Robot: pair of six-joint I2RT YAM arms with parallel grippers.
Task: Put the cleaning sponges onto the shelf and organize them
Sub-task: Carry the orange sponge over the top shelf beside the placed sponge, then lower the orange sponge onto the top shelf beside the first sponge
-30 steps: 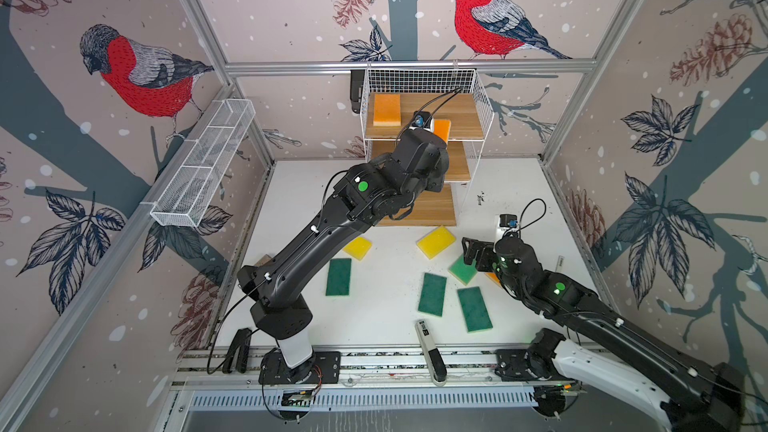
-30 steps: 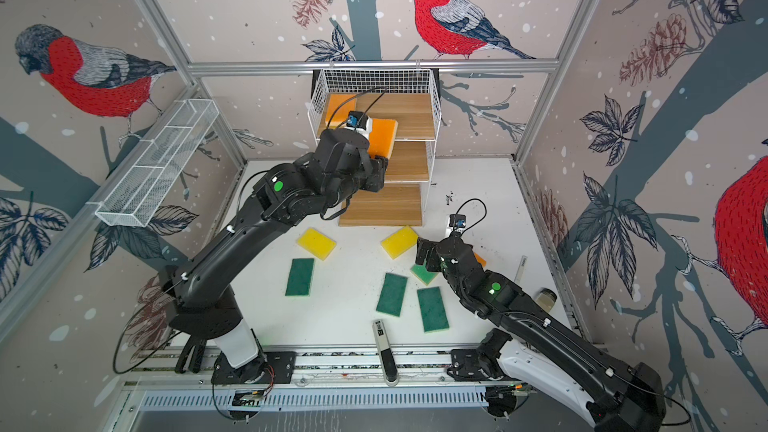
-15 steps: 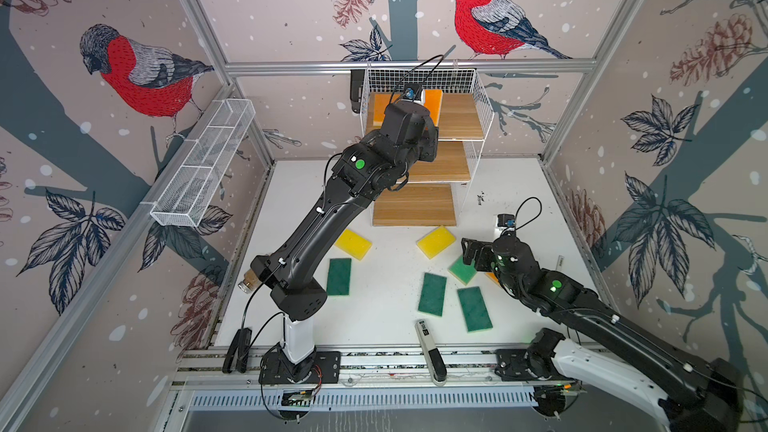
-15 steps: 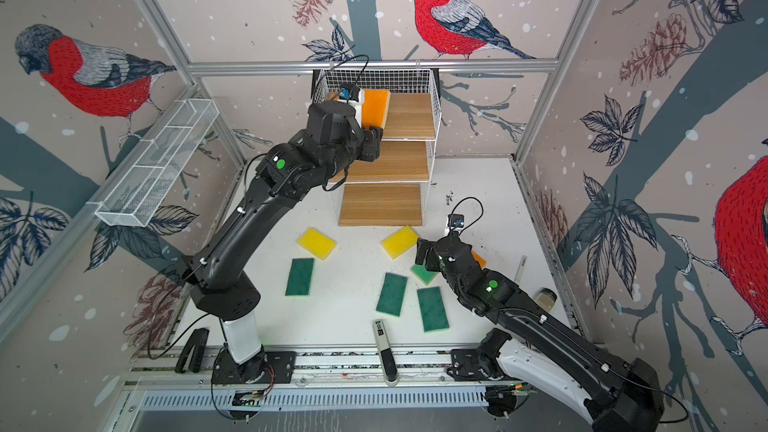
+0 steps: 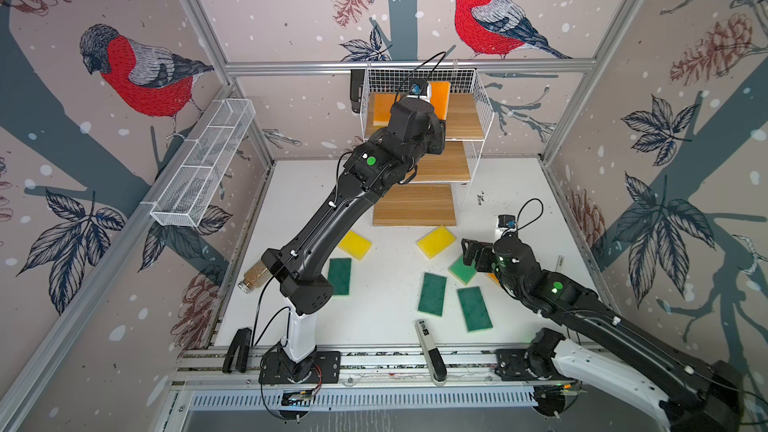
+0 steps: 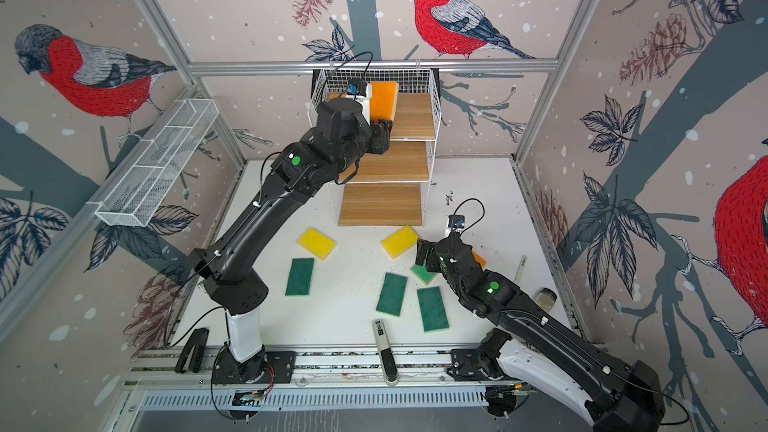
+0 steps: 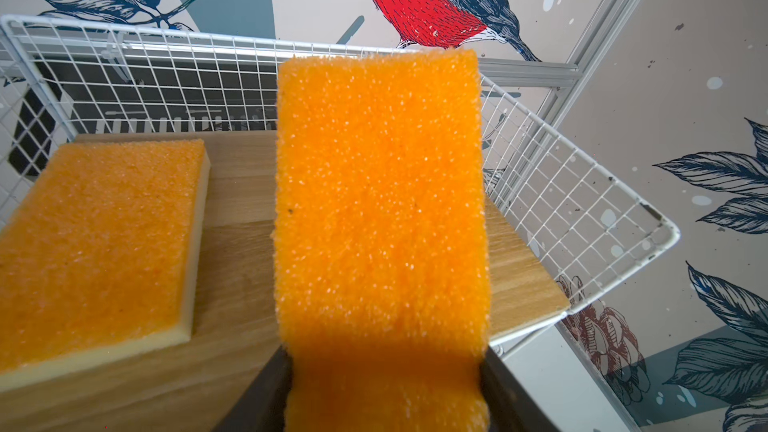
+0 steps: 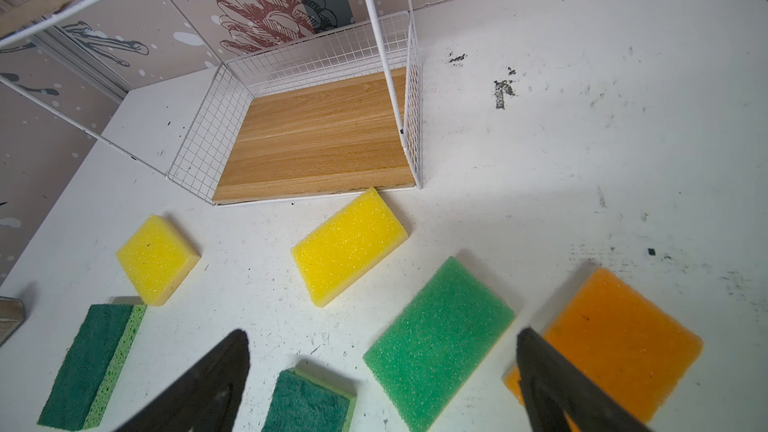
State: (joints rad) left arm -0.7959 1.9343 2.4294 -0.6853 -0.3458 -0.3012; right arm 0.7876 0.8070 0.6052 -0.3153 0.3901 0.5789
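Observation:
The orange sponge in the left gripper [image 6: 384, 101] is tilted over the top board, so the robot should let go of it to lie flat and then move it toward the other one [image 5: 382, 108].
The shelf [image 5: 478, 89] is a white wire rack with three stepped wood boards at the back. One orange sponge [image 7: 99, 243] lies on its top board. My left gripper [image 7: 384, 367] is shut on a second orange sponge [image 7: 380, 201], held over that board beside the first; both top views show it [image 5: 439, 95]. On the table lie two yellow sponges [image 5: 354, 245] [image 5: 436, 241], three dark green ones [image 5: 339, 276] [image 5: 432, 294] [image 5: 474, 309], a light green one [image 8: 440, 338] and an orange one [image 8: 615, 338]. My right gripper [image 8: 382, 332] hangs open above these last two.
A long white mesh trough [image 5: 203, 168] hangs on the left wall. A white-and-black handheld device [image 5: 430, 347] lies at the table's front edge. One jar [image 5: 255, 276] sits at the left edge, another [image 6: 545, 299] at the right edge.
My left arm has carried the orange sponge up and back, from just in front of the top board to above it. The right arm has hardly moved.

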